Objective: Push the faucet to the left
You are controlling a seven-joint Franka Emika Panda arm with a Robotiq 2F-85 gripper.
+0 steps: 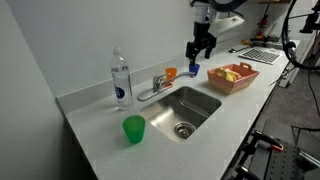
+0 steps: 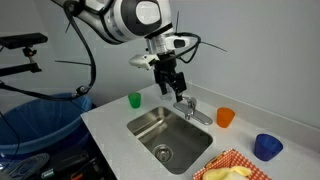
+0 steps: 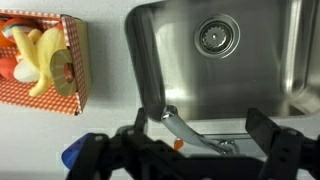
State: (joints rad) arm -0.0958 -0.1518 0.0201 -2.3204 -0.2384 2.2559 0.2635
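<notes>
The thin spout should swing across the sink around the faucet's base (image 1: 157,86) when I push, because the spout's free end sticks out from that base.
The faucet (image 1: 153,89) is a small chrome tap on the counter at the back rim of the steel sink (image 1: 205,103). It also shows in an exterior view (image 2: 190,106) and in the wrist view (image 3: 188,132), with its thin spout lying along the rim. My gripper (image 1: 201,48) hangs in the air, open and empty. In an exterior view it (image 2: 173,80) is just above the faucet's base. In the wrist view the faucet lies between my two dark fingers (image 3: 205,138), which do not touch it.
A clear water bottle (image 1: 120,80) and a green cup (image 1: 133,129) stand on the counter. An orange cup (image 1: 171,73), a blue cup (image 1: 193,69) and a red basket of toy food (image 1: 232,76) are near the faucet. A wall runs behind the counter.
</notes>
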